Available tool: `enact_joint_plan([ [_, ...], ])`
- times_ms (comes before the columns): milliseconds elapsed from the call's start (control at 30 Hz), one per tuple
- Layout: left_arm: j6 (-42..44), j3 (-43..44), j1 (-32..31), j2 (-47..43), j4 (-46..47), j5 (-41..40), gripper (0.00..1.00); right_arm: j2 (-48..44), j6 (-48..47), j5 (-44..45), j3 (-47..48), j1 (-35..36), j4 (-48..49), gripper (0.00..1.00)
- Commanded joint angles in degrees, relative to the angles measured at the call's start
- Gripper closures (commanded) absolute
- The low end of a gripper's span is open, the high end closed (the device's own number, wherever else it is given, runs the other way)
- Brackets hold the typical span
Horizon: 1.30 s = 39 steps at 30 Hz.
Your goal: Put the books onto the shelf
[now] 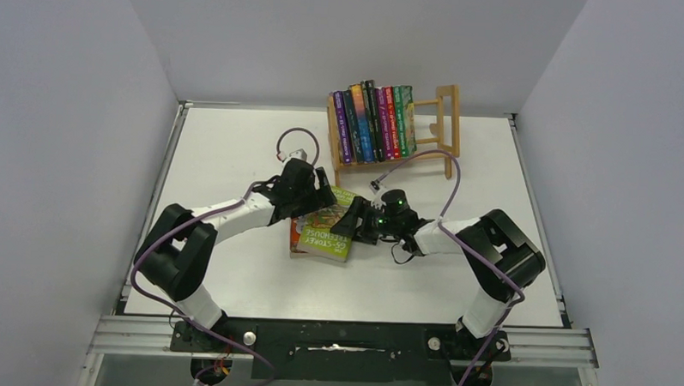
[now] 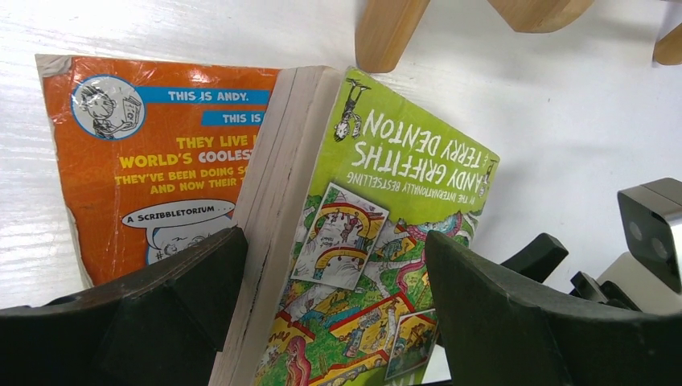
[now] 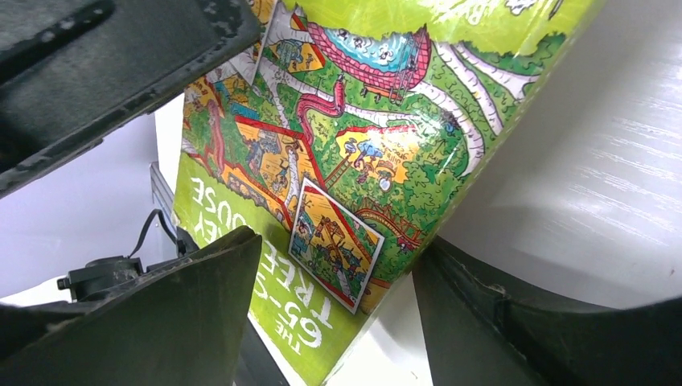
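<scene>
My right gripper keeps moving in until its fingers grip the spine [image 3: 400,278], because they are on both sides of the green book's raised spine edge [image 3: 450,206], one above the cover and one below.
A green book [image 1: 324,231] lies tilted in the middle of the table, partly over an orange book [image 1: 295,237]. My left gripper [image 1: 317,201] is open wide and straddles the green book [image 2: 378,241] from the page-edge side, with the orange book [image 2: 161,161] flat to its left. My right gripper [image 1: 352,219] is open around the green book's [image 3: 362,161] other long edge. One of its fingers [image 3: 185,314] is over the cover and the other lies low by the table under the raised edge. The shelf [image 1: 440,119] at the back holds several upright books [image 1: 375,121].
A wooden foot of the shelf [image 2: 386,32] stands just beyond the two loose books. The shelf's right part [image 1: 434,127] has no books in it. White walls close in the table [image 1: 237,146] on three sides. Purple cables loop over both arms.
</scene>
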Motion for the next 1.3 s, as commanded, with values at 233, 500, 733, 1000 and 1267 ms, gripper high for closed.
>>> enact_joint_plan([
  [233, -2.04, 0.69, -2.86, 2.51, -1.39, 8.58, 0.19, -5.79, -0.15, -1.67, 2.15, -0.71, 10.06, 0.32],
  [500, -1.87, -1.08, -2.80, 1.72, -2.70, 8.66, 0.19, -3.47, 1.08, -2.65, 1.36, -1.76, 13.91, 0.33],
  [733, -1.02, -4.22, -2.84, -0.24, 0.83, 10.54, 0.19, -2.58, 2.27, -7.61, 1.96, -3.12, 16.71, 0.33],
  [1000, 0.67, -5.18, -2.90, -2.36, 2.89, 10.29, 0.19, -2.56, 1.82, -8.61, 3.01, -3.01, 13.70, 0.36],
  [1267, 1.20, -5.66, -2.86, -2.93, 6.32, 12.05, 0.19, -2.46, 0.24, -8.89, 3.73, -2.77, 9.38, 0.42],
])
